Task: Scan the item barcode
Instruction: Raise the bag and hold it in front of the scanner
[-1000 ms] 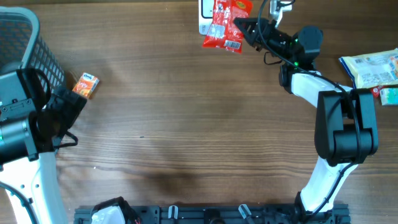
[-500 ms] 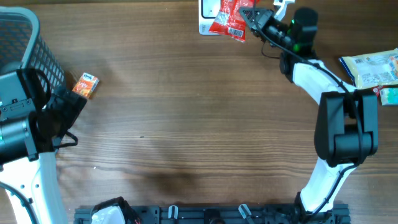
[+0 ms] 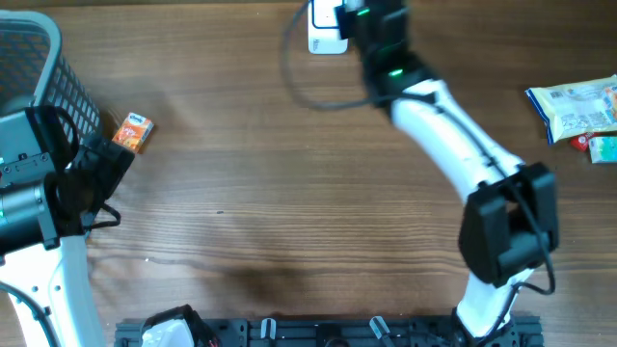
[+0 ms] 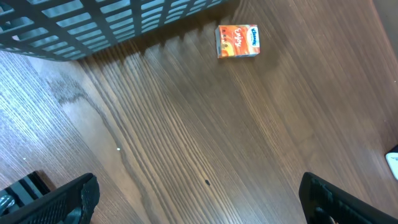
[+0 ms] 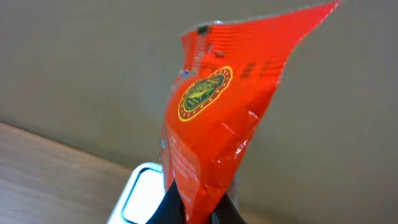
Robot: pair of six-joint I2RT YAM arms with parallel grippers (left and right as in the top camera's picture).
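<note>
I should move the red snack packet (image 5: 208, 115) back over the white scanner's face (image 3: 328, 19) with my right gripper before I put it aside, because the packet is off to one side of the scanner.
The item is a red snack packet (image 5: 217, 124), pinched at its lower end by my right gripper (image 5: 200, 210), which is shut on it. The packet stands up from the jaws with a yellow-green round logo facing the camera; its barcode is out of view. Just below and left of it lies the white scanner (image 5: 138, 198). In the overhead view the right arm reaches to the table's far edge over the scanner (image 3: 326, 37), and the packet is hidden there. My left gripper (image 4: 199, 202) hangs open over bare wood at the left, holding nothing.
A grey-blue plastic basket (image 3: 43, 67) stands at the far left. A small orange box (image 3: 133, 132) lies beside it, also in the left wrist view as the orange box (image 4: 237, 41). Pale snack packs (image 3: 576, 106) and a small green item (image 3: 603, 147) sit at the right edge.
My right arm has swung left along the far edge, carrying the red packet from right of the scanner to over it. The left arm has not moved.
</note>
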